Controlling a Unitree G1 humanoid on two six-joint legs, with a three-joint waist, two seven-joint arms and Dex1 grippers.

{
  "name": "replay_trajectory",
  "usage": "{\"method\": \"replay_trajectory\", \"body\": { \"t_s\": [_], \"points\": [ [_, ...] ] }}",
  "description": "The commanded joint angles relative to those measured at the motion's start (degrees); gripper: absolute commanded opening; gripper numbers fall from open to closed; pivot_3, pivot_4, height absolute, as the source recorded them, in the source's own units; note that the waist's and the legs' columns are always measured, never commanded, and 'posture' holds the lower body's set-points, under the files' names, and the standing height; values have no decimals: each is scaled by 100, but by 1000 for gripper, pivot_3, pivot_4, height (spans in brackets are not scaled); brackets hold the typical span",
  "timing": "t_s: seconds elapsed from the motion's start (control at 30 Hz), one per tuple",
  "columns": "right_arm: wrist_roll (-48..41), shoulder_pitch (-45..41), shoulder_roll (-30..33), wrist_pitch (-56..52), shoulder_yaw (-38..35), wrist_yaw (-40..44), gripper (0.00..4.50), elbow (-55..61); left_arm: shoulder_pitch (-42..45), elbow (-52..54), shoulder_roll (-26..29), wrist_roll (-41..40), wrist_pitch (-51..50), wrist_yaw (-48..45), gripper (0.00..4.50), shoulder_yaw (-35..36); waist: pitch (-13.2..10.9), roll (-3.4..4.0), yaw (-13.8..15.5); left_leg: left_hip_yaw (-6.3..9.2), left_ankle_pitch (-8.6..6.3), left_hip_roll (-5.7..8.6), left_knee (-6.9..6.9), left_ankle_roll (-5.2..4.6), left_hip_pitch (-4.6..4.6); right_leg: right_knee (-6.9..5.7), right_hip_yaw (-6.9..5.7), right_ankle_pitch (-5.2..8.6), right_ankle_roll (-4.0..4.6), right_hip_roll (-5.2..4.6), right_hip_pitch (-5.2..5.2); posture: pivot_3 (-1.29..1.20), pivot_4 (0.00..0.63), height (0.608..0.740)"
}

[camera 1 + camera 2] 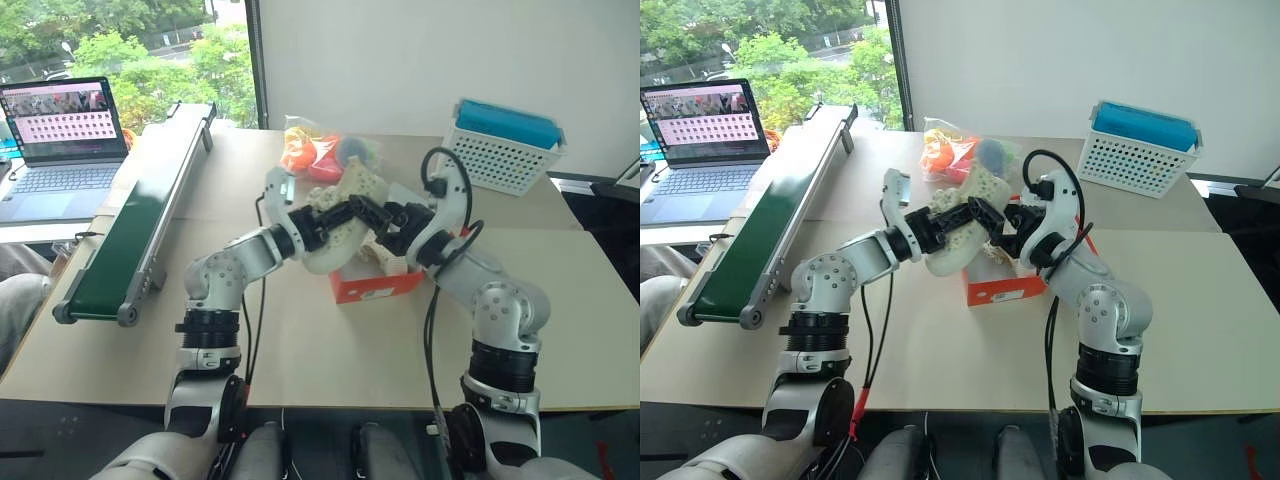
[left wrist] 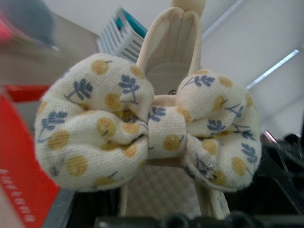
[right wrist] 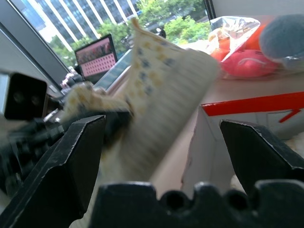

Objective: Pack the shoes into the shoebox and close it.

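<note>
The cream shoe is held by my left gripper from its bow side [image 2: 166, 127], so next my right gripper grabs the shoe by the sole [image 3: 170, 102] and lowers it into the shoebox.
My left gripper [image 1: 340, 215] is shut on a cream shoe [image 1: 352, 183] and holds it in the air just above the orange-red shoebox [image 1: 375, 288]. In the left wrist view the shoe's bow [image 2: 147, 128] has blue leaves and yellow dots. The box stands open near the table's middle, and something pale lies inside it [image 1: 385, 258]; I cannot tell what it is. My right gripper [image 3: 161, 156] is open, facing the held shoe [image 3: 166, 95] from the other side. Its fingers [image 3: 71, 156] do not touch the shoe. The box's red rim [image 3: 251, 104] lies just beyond it.
A clear bag of orange and pink items [image 1: 318, 150] lies right behind the box. A white perforated basket with a blue top [image 1: 505, 150] stands at the back right. A green conveyor belt [image 1: 130, 230] runs along the left, with a laptop [image 1: 65, 140] beside it.
</note>
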State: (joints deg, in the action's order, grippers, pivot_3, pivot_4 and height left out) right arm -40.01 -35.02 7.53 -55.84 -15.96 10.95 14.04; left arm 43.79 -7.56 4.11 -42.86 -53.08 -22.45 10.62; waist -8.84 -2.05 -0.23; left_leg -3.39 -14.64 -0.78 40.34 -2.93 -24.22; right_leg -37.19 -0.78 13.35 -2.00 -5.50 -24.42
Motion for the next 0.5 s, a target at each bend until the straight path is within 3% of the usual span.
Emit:
{"method": "replay_trajectory", "body": {
  "t_s": [0.03, 0.2, 0.5],
  "points": [
    [-371, -86, 103, -197, -332, -174, 4500, 69, 184, 271, -28, -122, 123, -111, 2788, -3, 0, 2, -15, 0, -1, -1, -3, -1, 2, 1, 0, 0, 1, 1, 0, 0, 150, 705],
    [-924, -215, -10, -362, -788, -555, 4500, -13, 202, 186, 36, 51, 265, -239, 2788, -160, 0, 2, -35, 0, 0, 0, -6, -1, -2, 0, 1, 0, 0, 2, -2, 0, 150, 705],
    [-1450, -337, 67, -877, -775, -962, 4500, -100, 211, 160, 90, 170, 390, -292, 2788, -199, -1, 3, -43, 0, -1, 0, -6, -2, -3, 2, 1, 0, 0, 1, -2, 0, 150, 705]
  ]
}}
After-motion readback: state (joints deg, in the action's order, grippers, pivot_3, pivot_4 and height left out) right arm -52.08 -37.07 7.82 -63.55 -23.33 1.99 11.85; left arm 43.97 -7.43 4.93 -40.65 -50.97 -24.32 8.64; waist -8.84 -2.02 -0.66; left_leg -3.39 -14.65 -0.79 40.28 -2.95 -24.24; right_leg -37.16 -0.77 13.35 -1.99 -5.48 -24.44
